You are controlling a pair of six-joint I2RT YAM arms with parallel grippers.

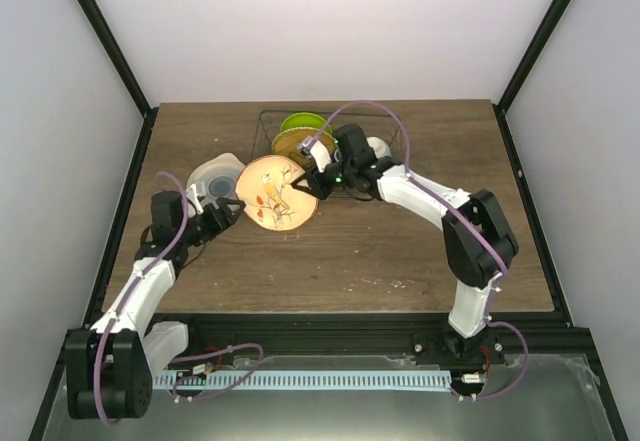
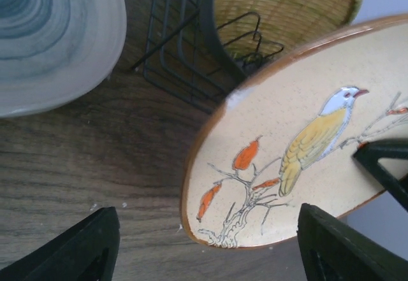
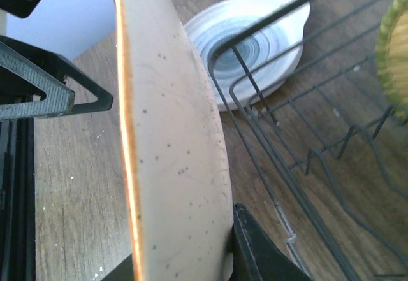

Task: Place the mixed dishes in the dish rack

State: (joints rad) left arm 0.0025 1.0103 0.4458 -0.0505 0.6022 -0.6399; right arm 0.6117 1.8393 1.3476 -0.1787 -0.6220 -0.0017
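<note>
My right gripper should lift it over, turning it on edge in front of the woven plate (image 1: 290, 144), since the beige plate's painted side (image 1: 270, 197) slants up outside the rack.
The beige plate with a bird painted on it (image 1: 277, 193) stands tilted on edge over the table, in front of the black wire dish rack (image 1: 268, 131). My right gripper (image 1: 310, 183) is shut on its right rim; in the right wrist view the plate (image 3: 172, 134) fills the space between the fingers (image 3: 258, 249). My left gripper (image 1: 225, 211) is open at the plate's left edge. In the left wrist view the plate's rim (image 2: 223, 236) sits just ahead of the spread fingers (image 2: 83, 249), apart from both. A lime-green plate (image 1: 300, 121) and a tan woven plate (image 1: 292, 144) stand in the rack.
A pale dish with blue-grey rings (image 1: 215, 176) lies on the table left of the rack, close behind my left gripper, and also shows in the left wrist view (image 2: 51, 39). The rack's wires (image 3: 306, 141) run just right of the held plate.
</note>
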